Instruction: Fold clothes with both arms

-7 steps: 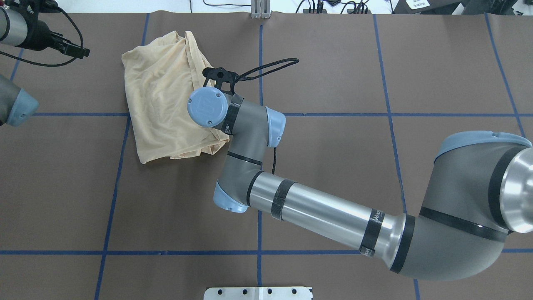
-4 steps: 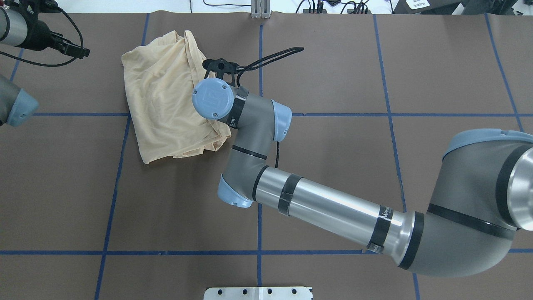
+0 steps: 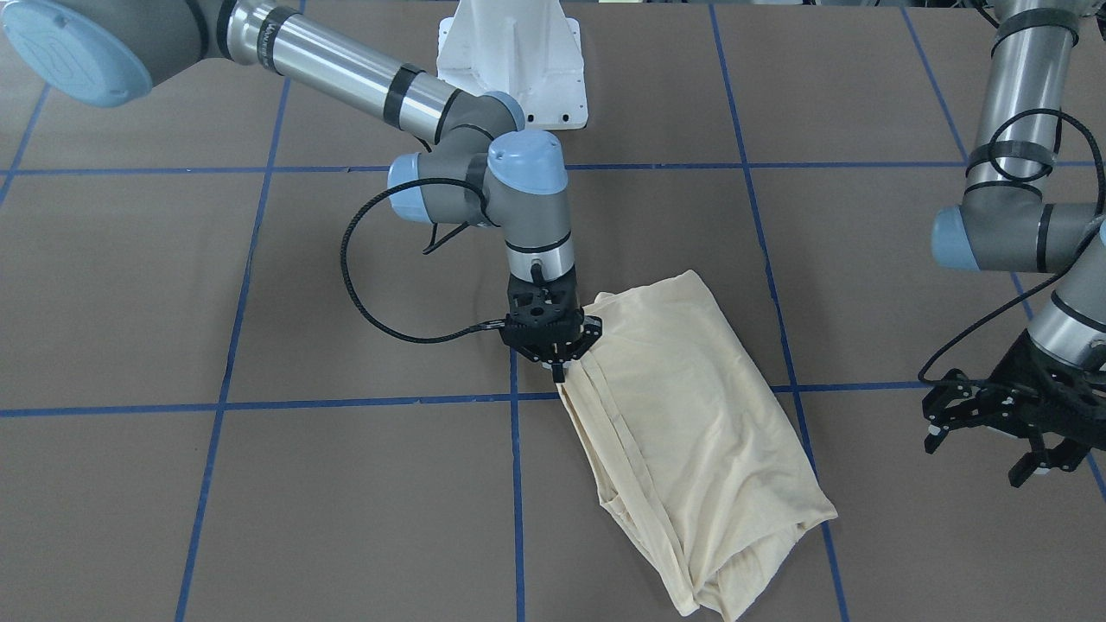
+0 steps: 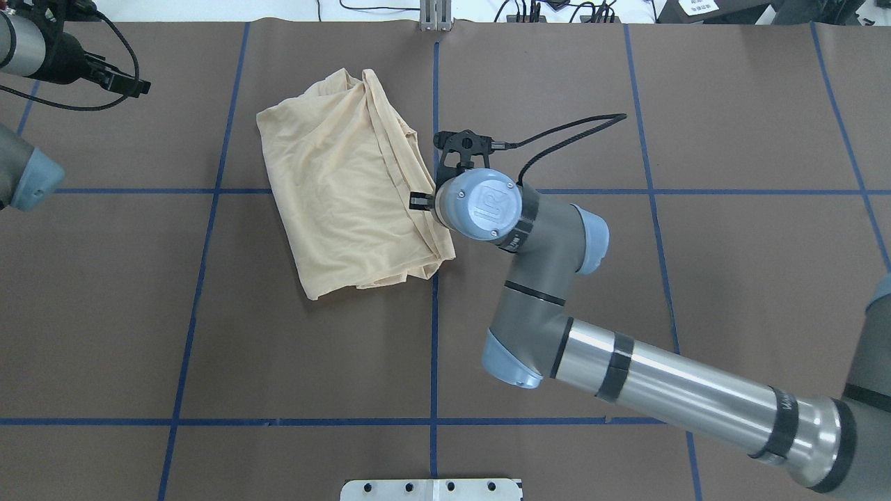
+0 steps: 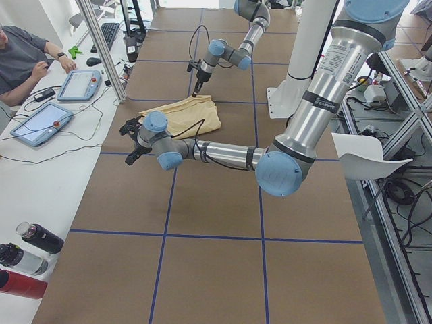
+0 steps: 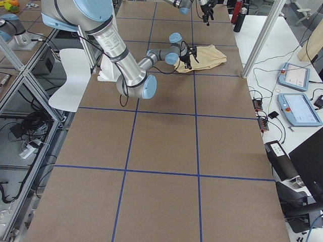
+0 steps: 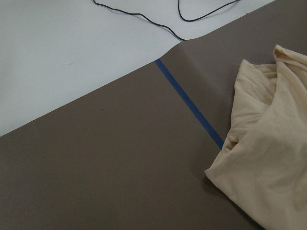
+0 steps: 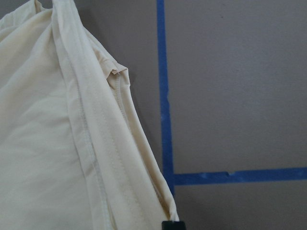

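Observation:
My right gripper is shut on the slanted clothes' seamed edge (image 3: 582,406), so I should keep pulling toward the white base (image 3: 511,88) until that edge is in line with the blue tape.
The pale cream-yellow clothes (image 4: 348,188) lie bunched and partly folded on the brown table, left of the centre line; no print shows. My right gripper (image 3: 558,370) points down at the shirt's (image 3: 700,415) seamed side edge and is shut on it. The right wrist view shows that hem (image 8: 120,158) running to a black fingertip (image 8: 172,224). My left gripper (image 3: 981,449) hovers open and holds nothing, well off to the shirt's other side. The left wrist view catches only a corner of the shirt (image 7: 268,158).
Blue tape lines (image 4: 434,313) grid the brown table cover. The white pedestal base (image 3: 510,52) stands at the robot's side. A seated person (image 5: 27,61) with tablets (image 5: 40,121) and bottles (image 5: 27,260) is beyond the table's far edge. An aluminium post (image 6: 262,38) stands near the shirt.
My right gripper has travelled to the right with the shirt's edge in it, dragging the whole shirt toward the table's centre line. The left arm has stayed put.

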Tool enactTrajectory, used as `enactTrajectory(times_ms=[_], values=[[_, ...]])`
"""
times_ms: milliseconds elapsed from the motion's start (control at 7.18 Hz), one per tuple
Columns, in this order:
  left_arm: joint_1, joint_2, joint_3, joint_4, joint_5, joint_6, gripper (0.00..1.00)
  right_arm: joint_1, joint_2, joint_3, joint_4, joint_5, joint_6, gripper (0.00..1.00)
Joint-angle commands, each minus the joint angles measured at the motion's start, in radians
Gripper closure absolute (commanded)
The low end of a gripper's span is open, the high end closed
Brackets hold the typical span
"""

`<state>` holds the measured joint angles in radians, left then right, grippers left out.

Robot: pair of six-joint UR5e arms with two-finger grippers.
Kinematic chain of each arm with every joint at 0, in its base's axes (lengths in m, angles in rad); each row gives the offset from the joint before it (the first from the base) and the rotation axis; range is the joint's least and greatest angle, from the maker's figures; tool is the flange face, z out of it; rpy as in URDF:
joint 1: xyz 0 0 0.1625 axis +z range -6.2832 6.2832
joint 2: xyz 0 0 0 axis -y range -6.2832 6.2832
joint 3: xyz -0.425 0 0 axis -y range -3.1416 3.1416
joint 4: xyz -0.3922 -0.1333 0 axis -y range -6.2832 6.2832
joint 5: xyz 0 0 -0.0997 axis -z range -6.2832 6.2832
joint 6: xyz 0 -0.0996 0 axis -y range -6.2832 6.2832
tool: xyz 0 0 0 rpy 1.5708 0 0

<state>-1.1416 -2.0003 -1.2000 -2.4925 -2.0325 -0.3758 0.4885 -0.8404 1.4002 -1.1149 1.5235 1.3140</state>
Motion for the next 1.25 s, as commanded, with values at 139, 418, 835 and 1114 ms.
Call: enactTrajectory(times_ms=[139, 418, 835, 1114], values=[[0.0, 0.0, 0.0, 0.0, 0.0, 0.0, 0.0, -0.123, -0.271, 0.317, -0.014, -0.093, 0.01, 1.0], [0.0, 0.0, 0.0, 0.0, 0.0, -0.002, 0.0, -0.206, -0.365, 0.416, -0.019, -0.167, 0.03, 1.0], [0.002, -0.002, 0.0, -0.002, 0.0, -0.034, 0.0, -0.22, -0.362, 0.419, -0.02, -0.175, 0.028, 0.01], [0.002, 0.0, 0.0, -0.002, -0.002, -0.034, 0.0, -0.171, -0.195, 0.405, -0.282, -0.158, 0.014, 0.0]])
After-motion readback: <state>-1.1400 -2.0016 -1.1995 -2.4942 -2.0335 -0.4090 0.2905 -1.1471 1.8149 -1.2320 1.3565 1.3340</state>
